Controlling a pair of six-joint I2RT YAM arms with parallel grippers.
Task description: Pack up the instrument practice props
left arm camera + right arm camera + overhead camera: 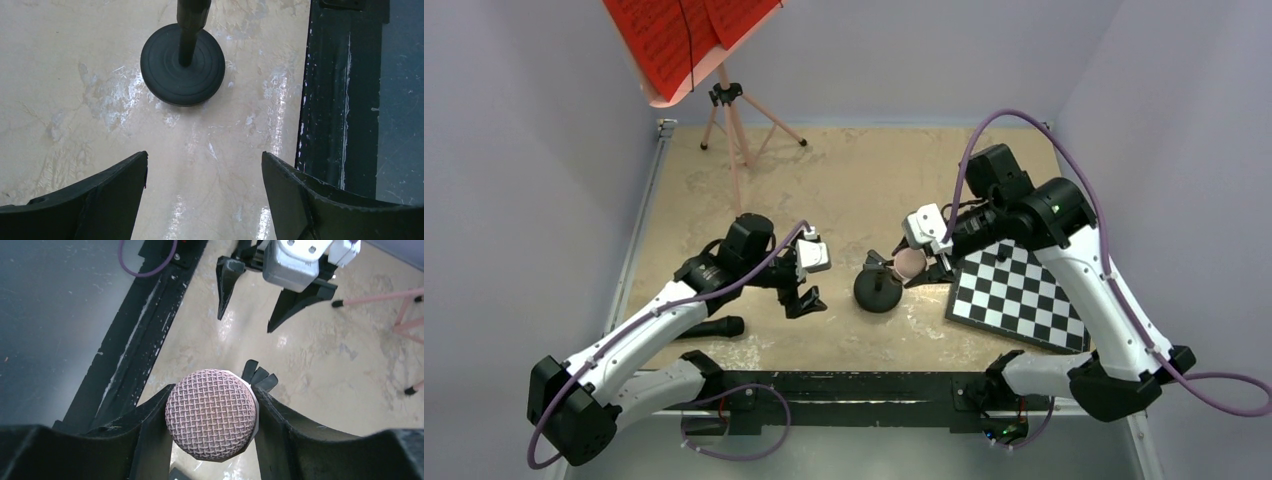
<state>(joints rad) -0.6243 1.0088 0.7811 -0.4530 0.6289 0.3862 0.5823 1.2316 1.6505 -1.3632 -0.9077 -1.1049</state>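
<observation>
Next, I open my right gripper and have my left gripper steady the stand's clip (874,262) first, because the pink microphone is sitting in a black stand (877,292) that stands loose.
My right gripper (212,420) is shut on a pink mesh microphone head (212,412), which fills the gap between both fingers. In the top view this head (910,263) sits just above a black round base (878,290). A dark rod (188,40) rises from that base (182,67) in the left wrist view. My left gripper (205,156) hangs open and holds nothing, a short way left of the base (805,300). The pink music stand (729,120) with red sheet-music pages (679,35) stands upright at the far left. A black cylinder (714,327), perhaps a microphone body, lies beside my left arm.
A black-and-white checkerboard (1019,295) lies flat under my right arm. The black mounting rail (854,390) runs along the near edge. The stand's tripod legs (395,310) spread over the far left floor. Grey walls close in both sides.
</observation>
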